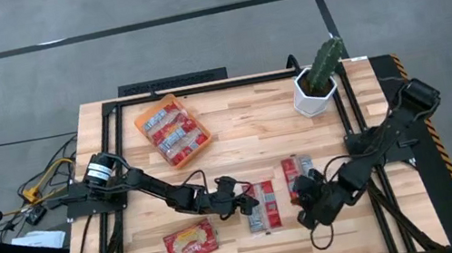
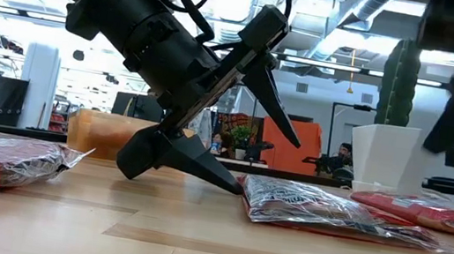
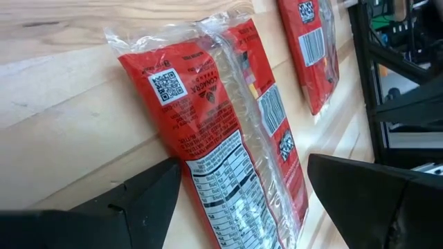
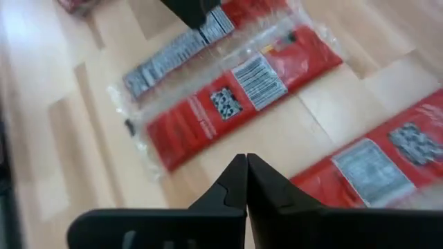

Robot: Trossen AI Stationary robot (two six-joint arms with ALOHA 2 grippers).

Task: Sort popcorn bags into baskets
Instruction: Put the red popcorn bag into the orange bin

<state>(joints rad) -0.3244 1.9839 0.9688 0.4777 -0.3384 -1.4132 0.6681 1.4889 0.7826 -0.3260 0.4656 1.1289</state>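
My gripper will make the red popcorn bag fold into a narrow shape when it pinches and lifts the bag, because a limp clear strip runs lengthwise between its fingers.
A red popcorn bag with silver-grey panels lies flat on the table, back side up. It also shows in the left wrist view and the low view. My left gripper is open at this bag's left edge. Its lower fingertip is down at table level and its upper finger is raised over the bag. My right gripper is shut and empty, above the table right of that bag. The orange basket at the far left holds several bags. My left gripper's lower fingertip stands on the table at the bag's left edge. I cannot tell whether it touches the bag. The bag lies flat on the table.
Another red and silver bag lies just beyond my right gripper. A red bag with a yellow picture lies near the front left. A white pot with a green cactus stands at the far right.
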